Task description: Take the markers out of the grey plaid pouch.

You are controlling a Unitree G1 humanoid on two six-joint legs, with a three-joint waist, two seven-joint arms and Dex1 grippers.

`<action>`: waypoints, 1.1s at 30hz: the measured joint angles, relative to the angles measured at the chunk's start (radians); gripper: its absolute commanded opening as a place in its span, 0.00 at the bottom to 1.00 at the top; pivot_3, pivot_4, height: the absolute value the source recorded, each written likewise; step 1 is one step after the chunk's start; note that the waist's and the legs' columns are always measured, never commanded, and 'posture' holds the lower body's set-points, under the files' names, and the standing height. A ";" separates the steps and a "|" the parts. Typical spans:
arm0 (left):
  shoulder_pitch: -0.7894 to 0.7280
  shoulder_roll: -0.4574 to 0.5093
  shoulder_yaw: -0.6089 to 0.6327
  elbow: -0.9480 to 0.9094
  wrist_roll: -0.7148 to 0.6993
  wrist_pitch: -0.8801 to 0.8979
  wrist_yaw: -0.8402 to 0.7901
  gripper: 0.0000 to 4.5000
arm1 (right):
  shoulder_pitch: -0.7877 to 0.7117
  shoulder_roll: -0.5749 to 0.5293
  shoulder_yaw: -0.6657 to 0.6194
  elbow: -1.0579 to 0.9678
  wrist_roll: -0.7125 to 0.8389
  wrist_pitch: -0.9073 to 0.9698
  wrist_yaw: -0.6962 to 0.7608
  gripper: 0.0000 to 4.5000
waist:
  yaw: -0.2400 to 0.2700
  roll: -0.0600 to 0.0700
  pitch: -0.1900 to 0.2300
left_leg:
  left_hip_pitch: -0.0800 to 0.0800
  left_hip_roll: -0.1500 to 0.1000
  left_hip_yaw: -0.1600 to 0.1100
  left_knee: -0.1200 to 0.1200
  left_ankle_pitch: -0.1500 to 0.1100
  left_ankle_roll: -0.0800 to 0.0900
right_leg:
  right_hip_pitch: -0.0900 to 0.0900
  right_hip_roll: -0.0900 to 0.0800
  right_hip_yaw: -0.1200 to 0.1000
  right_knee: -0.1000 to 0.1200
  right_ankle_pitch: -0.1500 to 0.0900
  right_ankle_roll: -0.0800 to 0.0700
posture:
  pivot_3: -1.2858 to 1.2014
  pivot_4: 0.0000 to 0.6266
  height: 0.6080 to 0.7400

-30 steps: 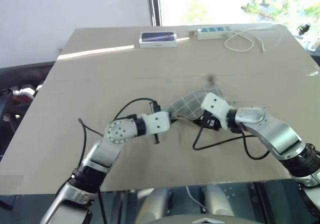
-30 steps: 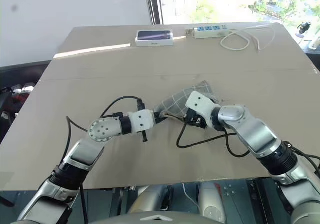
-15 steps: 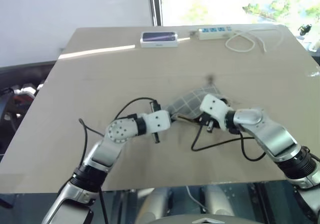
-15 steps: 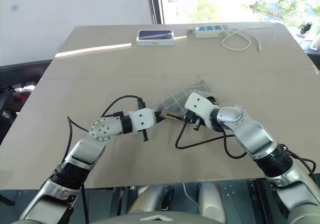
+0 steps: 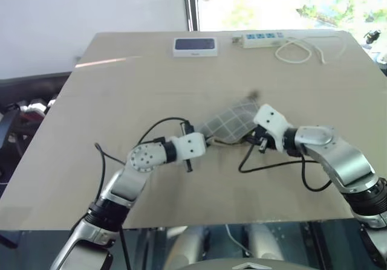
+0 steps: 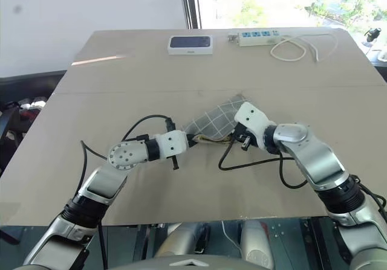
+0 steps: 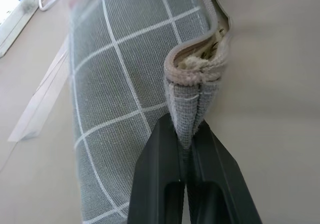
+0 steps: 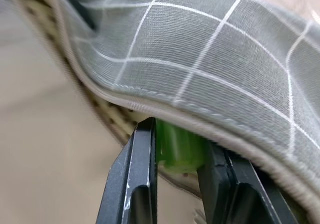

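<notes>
The pouch is pinned by my left gripper and the marker's green end [image 8: 178,151] is held by my right gripper, so I should keep pulling until the marker is clear of the pouch's opening [image 6: 211,139].
The grey plaid pouch [image 5: 233,118] lies slantwise in the middle of the table [image 5: 121,89]. My left gripper [image 5: 208,142] is shut on the pouch's near end, and the left wrist view shows that end [image 7: 192,114] pinched between the black fingers [image 7: 160,164]. My right gripper [image 5: 251,138] is at the pouch's zipper edge [image 8: 150,108], shut on the green end of a marker [image 8: 180,146] that pokes out from under the fabric. The marker's barrel is hidden inside the pouch.
A white phone box with a dark phone pictured on its lid lies at the far edge, with a white power strip [image 5: 261,38] and its coiled white cord [image 5: 299,49] to its right. Black cables [image 5: 272,166] loop on the table beside both arms.
My right gripper's jaws have narrowed at the pouch's opening, and the hand has drawn slightly right and away. The pouch now lies straighter. The left gripper has kept its hold.
</notes>
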 measured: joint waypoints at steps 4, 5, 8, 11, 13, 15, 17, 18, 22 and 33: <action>-0.003 0.006 0.002 0.020 0.017 -0.003 0.019 0.00 | 0.055 -0.046 -0.075 -0.043 0.054 -0.020 0.059 0.14 | 0.003 0.000 0.000 | 0.000 0.000 0.000 0.001 0.000 0.000 | 0.001 0.000 0.000 0.000 0.000 0.000 | 0.52 0.24 0.98; -0.003 0.007 0.005 0.025 0.022 -0.003 0.023 0.00 | 0.073 -0.067 -0.101 -0.058 0.073 -0.020 0.077 0.14 | 0.006 0.000 0.000 | 0.000 0.000 -0.001 0.001 0.000 0.000 | 0.001 0.000 0.000 -0.001 0.000 0.000 | 0.52 0.24 0.98; -0.007 0.009 0.013 0.036 0.030 -0.001 0.039 0.00 | 0.136 -0.147 -0.163 -0.087 0.123 -0.021 0.146 0.14 | 0.008 0.000 0.000 | 0.000 0.000 -0.001 0.001 0.000 0.000 | 0.001 0.000 0.000 -0.001 0.000 0.000 | 0.52 0.24 0.98; -0.011 0.007 0.034 0.045 0.027 0.012 0.046 0.00 | 0.189 -0.201 -0.207 -0.089 0.148 -0.022 0.192 0.14 | 0.005 0.000 0.000 | 0.000 0.000 0.000 0.001 0.000 0.000 | 0.002 0.000 0.000 0.000 0.000 0.000 | 0.52 0.24 0.98; -0.016 0.002 0.043 0.044 0.024 0.027 0.048 0.00 | 0.212 -0.219 -0.239 -0.074 0.160 -0.030 0.205 0.14 | 0.003 0.000 0.000 | 0.000 0.000 0.000 0.001 0.000 0.000 | 0.002 0.000 0.000 0.000 0.000 0.000 | 0.52 0.24 0.98; -0.014 -0.001 0.050 0.043 0.011 0.038 0.049 0.00 | 0.235 -0.255 -0.258 -0.041 0.155 -0.045 0.216 0.14 | 0.005 0.000 0.000 | 0.000 0.000 0.000 0.001 0.000 0.000 | 0.002 0.000 0.000 0.000 0.000 0.000 | 0.52 0.24 0.98; -0.013 -0.005 0.059 0.039 -0.002 0.051 0.050 0.00 | 0.268 -0.289 -0.279 0.000 0.137 -0.069 0.217 0.14 | 0.007 -0.001 0.000 | 0.000 0.000 0.000 0.002 0.000 0.000 | 0.002 -0.001 0.000 -0.001 0.000 0.000 | 0.52 0.24 0.98; -0.012 -0.006 0.065 0.037 -0.005 0.054 0.053 0.00 | 0.284 -0.297 -0.289 0.019 0.130 -0.081 0.218 0.14 | 0.008 -0.001 0.000 | 0.000 0.000 0.000 0.001 0.000 0.000 | 0.002 -0.001 0.000 -0.001 0.000 0.000 | 0.52 0.24 0.98; -0.011 -0.006 0.073 0.032 -0.010 0.059 0.055 0.00 | 0.329 -0.315 -0.322 0.030 0.131 -0.097 0.237 0.14 | 0.008 -0.001 0.000 | 0.000 0.000 0.000 0.001 0.000 0.000 | 0.002 -0.001 0.001 0.000 0.000 0.000 | 0.52 0.24 0.98; 0.005 -0.016 0.078 0.020 -0.035 0.068 0.055 0.00 | 0.282 -0.264 -0.428 0.133 0.059 0.054 -0.023 0.69 | 0.014 -0.001 0.000 | 0.000 0.000 0.000 0.003 0.000 0.000 | 0.002 -0.001 0.001 0.000 0.000 0.000 | 0.52 0.24 0.98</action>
